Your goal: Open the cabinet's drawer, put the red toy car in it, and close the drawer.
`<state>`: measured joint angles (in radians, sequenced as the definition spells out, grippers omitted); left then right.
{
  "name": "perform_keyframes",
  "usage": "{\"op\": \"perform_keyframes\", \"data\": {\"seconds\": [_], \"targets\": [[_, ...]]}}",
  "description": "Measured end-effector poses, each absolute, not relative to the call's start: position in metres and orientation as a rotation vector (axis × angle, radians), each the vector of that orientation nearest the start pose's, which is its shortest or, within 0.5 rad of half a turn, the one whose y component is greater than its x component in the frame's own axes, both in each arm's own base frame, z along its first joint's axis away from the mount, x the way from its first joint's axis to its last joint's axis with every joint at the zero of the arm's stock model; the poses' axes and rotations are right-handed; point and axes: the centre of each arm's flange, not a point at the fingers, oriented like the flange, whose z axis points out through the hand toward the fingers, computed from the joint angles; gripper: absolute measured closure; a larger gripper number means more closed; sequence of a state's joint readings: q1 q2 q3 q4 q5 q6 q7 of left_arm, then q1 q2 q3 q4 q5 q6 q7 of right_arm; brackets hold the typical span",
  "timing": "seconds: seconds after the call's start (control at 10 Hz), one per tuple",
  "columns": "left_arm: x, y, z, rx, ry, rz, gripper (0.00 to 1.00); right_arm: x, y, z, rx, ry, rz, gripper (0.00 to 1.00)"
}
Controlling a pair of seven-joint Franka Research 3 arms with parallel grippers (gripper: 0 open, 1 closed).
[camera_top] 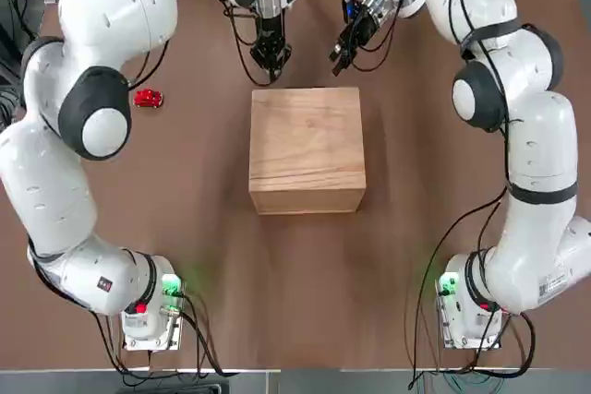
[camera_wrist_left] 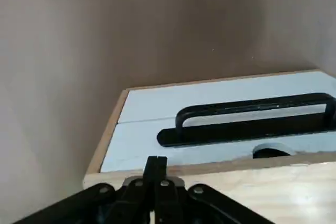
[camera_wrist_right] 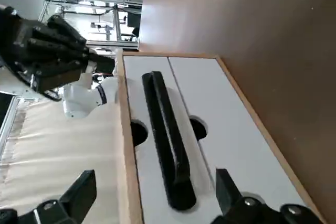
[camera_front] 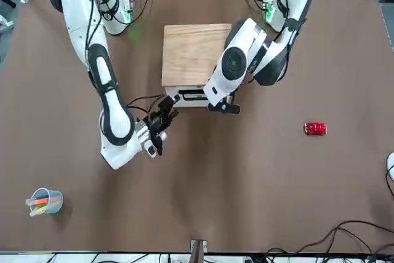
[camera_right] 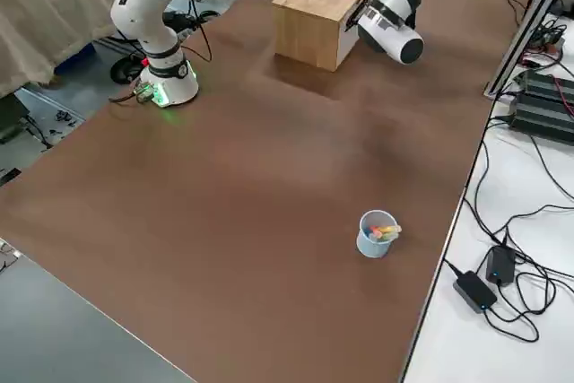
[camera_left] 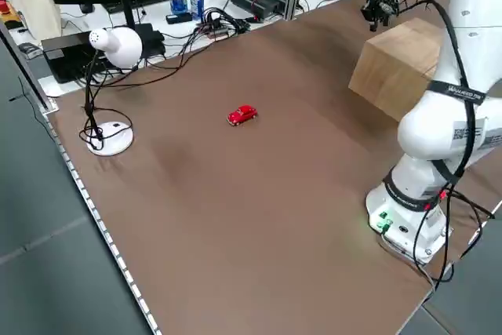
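Only the drawer with the black bar handle will slide straight out when I pull, because a straight seam divides the pale front.
The cabinet is a light wooden box at the table's middle, its front turned away from the arms' bases. The drawer is closed, a pale front with a black bar handle. My left gripper is shut on nothing, hanging just off the cabinet's far top edge above the handle. My right gripper stands open beside it, facing the drawer front with the handle between its fingers' line. The red toy car lies on the table well left of the cabinet, but right of it in the front view.
A blue cup of pens stands near the far edge on the right arm's side. A white desk lamp sits at the far left corner. Cables run along the far side.
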<state>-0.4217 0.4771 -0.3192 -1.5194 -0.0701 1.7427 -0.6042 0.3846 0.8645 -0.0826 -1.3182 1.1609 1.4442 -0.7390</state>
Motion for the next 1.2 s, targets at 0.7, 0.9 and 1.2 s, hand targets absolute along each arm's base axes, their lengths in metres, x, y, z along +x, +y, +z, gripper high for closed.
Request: {"op": "perform_keyframes", "data": {"seconds": [0.7, 0.9, 1.2], "targets": [[0.489, -0.433, 0.379, -3.095, 0.14, 0.547, 0.97, 0.599, 0.333, 0.169, -1.783, -0.629, 0.545, 0.0], [0.488, -0.433, 0.378, -3.092, 0.135, 0.55, 0.96, 0.594, 0.341, 0.166, -1.764, -0.634, 0.56, 0.0], [0.488, -0.432, 0.378, -3.092, 0.13, 0.55, 0.97, 0.594, 0.341, 0.178, -1.71, -0.64, 0.582, 0.0]]}}
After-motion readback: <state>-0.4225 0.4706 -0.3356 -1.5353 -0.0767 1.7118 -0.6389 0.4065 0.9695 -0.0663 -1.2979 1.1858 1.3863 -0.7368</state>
